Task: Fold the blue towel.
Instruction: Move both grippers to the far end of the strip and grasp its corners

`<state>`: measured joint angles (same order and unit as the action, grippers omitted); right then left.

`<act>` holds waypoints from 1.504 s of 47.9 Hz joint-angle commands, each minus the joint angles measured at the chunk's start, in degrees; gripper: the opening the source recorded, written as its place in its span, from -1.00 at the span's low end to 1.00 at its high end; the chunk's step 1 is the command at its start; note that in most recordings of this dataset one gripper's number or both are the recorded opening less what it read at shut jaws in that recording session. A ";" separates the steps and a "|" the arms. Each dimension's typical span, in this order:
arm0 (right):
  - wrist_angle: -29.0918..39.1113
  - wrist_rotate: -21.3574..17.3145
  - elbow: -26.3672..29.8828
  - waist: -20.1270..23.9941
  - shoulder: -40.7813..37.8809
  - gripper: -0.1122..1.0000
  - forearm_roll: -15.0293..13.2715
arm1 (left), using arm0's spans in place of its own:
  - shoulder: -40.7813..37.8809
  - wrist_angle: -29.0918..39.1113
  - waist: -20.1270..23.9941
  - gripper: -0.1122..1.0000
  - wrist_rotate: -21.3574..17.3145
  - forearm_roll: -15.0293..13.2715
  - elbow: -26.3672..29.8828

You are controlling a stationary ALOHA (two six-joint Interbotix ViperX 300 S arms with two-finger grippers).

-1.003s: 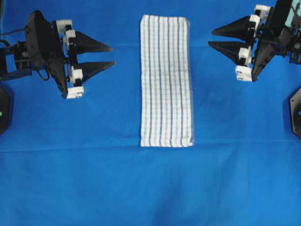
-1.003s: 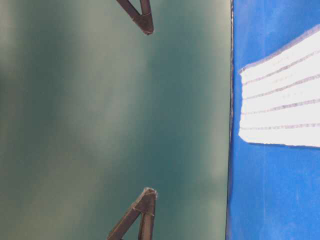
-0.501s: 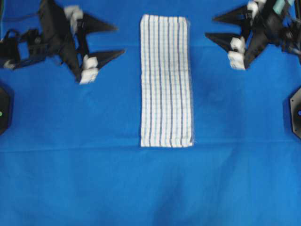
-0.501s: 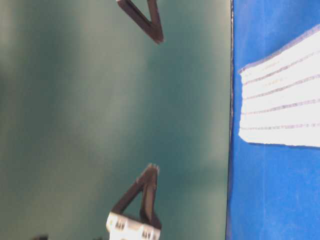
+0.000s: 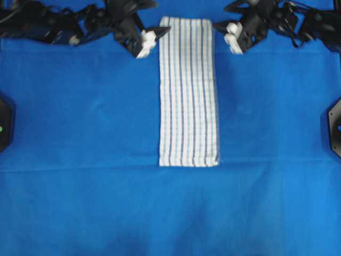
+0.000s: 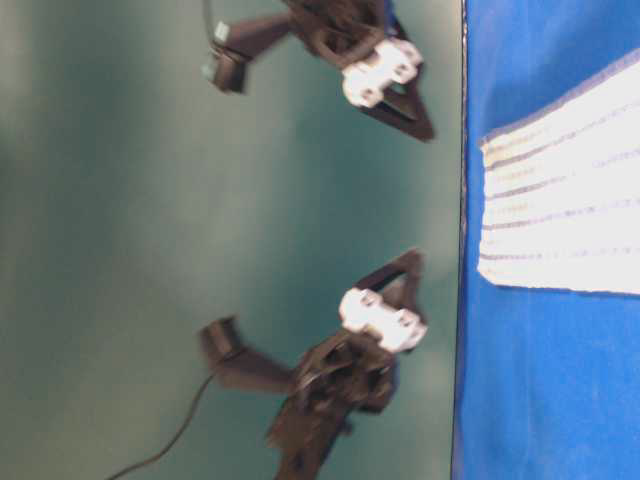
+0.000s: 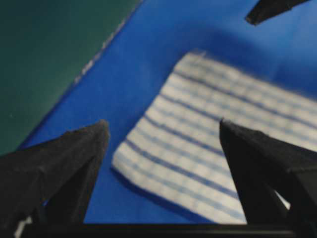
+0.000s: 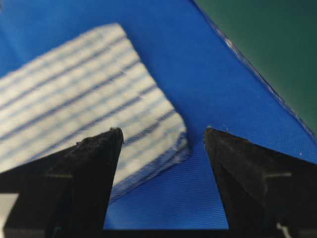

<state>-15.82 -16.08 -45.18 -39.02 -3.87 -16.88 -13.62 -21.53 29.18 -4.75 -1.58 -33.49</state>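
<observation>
The blue towel's long near half (image 5: 189,128) is lying flat and spread out, so I expect it to stay in place when I bring the towel's far end (image 5: 186,24) over it.
The blue towel (image 5: 188,90) is a white cloth with thin blue stripes. It lies flat as a long narrow strip in the middle of the table, its short ends far and near. My left gripper (image 5: 160,16) hovers open by the towel's far left corner, which shows between its fingers in the left wrist view (image 7: 162,124). My right gripper (image 5: 219,16) hovers open by the far right corner (image 8: 163,130). Neither gripper holds anything. The towel (image 6: 560,200) lies untouched in the table-level view.
A plain blue sheet (image 5: 80,133) covers the whole table. Black arm bases sit at the left edge (image 5: 4,125) and the right edge (image 5: 334,125). The table's far edge runs just behind the grippers, with a green wall (image 7: 44,59) beyond it.
Both grippers have swung from the towel's sides to the far edge and inward to its far corners. Both have opened wider. The towel has not moved.
</observation>
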 commanded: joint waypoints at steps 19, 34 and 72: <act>-1.32 0.09 5.89 -1.14 -9.40 0.40 0.09 | -10.72 1.93 1.67 0.70 1.93 -0.35 8.26; -1.32 0.09 6.68 -1.23 -12.30 -0.06 0.00 | -11.87 4.83 1.14 -0.42 3.34 -0.18 9.23; -1.32 -0.09 6.24 -1.23 -8.17 -0.66 0.26 | -8.17 6.94 1.76 -0.72 -0.26 0.00 9.49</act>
<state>-16.96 -16.00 -39.20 -39.99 -15.21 -16.88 -24.61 -14.50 30.67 -4.66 -1.67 -24.26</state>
